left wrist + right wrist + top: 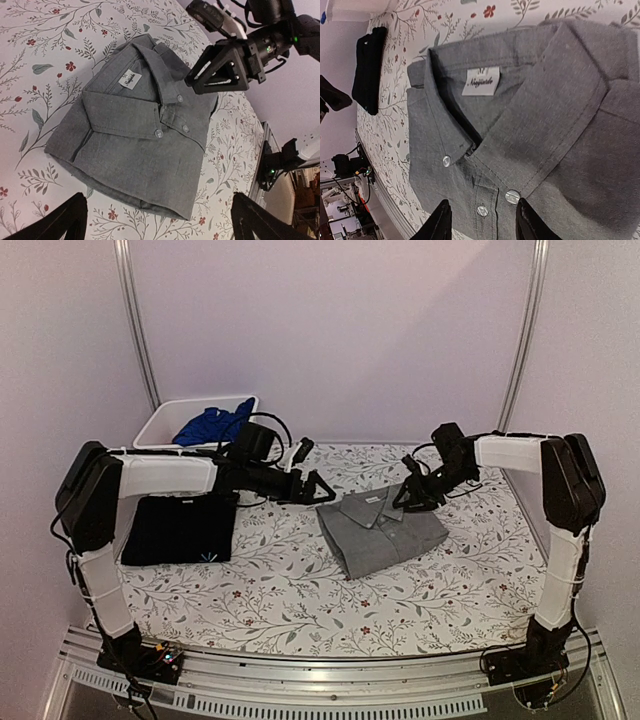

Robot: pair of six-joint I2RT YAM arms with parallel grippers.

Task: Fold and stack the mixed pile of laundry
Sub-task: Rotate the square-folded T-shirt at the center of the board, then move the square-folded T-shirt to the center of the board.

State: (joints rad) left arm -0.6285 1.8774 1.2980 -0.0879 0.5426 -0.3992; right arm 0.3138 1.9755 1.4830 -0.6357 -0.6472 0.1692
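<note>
The grey shirt's hem (398,557) is at an angle to the bar, so the robot's left gripper should grip the shirt's shoulder (56,145) nearest it and help the right gripper turn the shirt square.
A grey collared button shirt (385,532) lies folded on the flowered cloth right of centre, collar toward the back. My right gripper (408,498) hovers just over its collar and button strip (505,195), jaws apart with only flat fabric under them. The left gripper (322,490) hangs wide open to the left of the shirt (145,135), and its two fingers frame the shirt's left edge without touching it. On the left a folded black T-shirt (180,528) lies flat, with a small light mark at its front edge. A bright blue garment (212,425) is heaped in the bin.
A white rectangular bin (158,426) stands at the back left against the wall. Two metal posts (135,320) rise at the back corners. An aluminium rail (320,680) runs along the table's near edge, between the arm bases.
</note>
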